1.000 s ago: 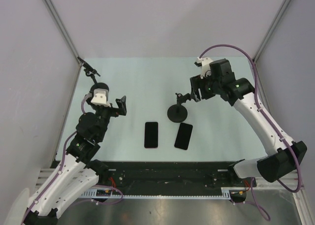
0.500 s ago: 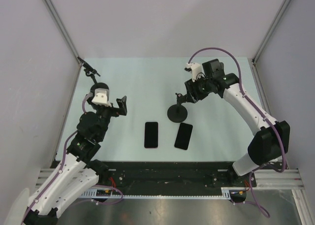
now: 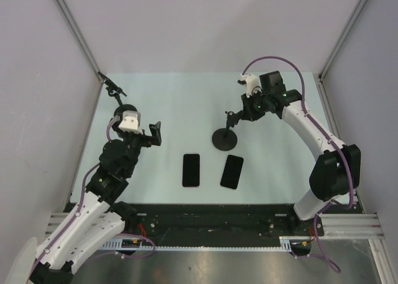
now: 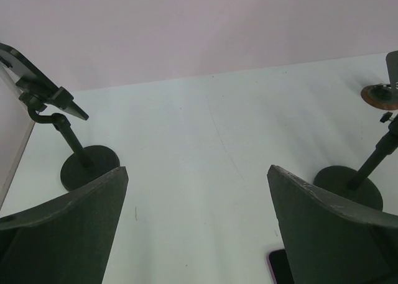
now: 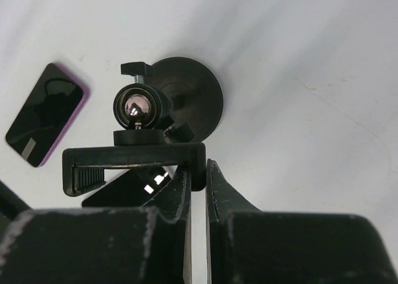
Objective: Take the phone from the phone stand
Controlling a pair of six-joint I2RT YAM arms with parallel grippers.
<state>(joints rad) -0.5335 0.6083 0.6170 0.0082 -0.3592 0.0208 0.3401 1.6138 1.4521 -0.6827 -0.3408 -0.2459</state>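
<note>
My right gripper should go on moving the black stand before it releases it beside the brown base [image 4: 377,97], since the black stand's clamp [image 5: 132,153] is empty and the way is open.
Two phones lie flat on the table: one with a purple edge [image 3: 191,169] [image 5: 45,122] and a black one [image 3: 232,171] [image 5: 130,187], partly behind the clamp in the right wrist view. The black phone stand [image 3: 222,139] stands just behind them, and its clamp [image 5: 134,160] holds no phone. My right gripper [image 3: 238,117] [image 5: 198,169] is shut on the right end of that clamp. On the left, my left gripper [image 3: 154,133] [image 4: 197,172] hangs open above bare table with nothing between its fingers.
A second black stand [image 3: 115,94] [image 4: 87,166] is at the far left corner, near the frame post. Pale walls close in the table on three sides. A black rail runs along the near edge by the arm bases.
My right gripper has moved down and left to the stand's head and closed on the clamp's end. The left arm has barely moved, both phones have stayed put, and the stand's base has shifted slightly back.
</note>
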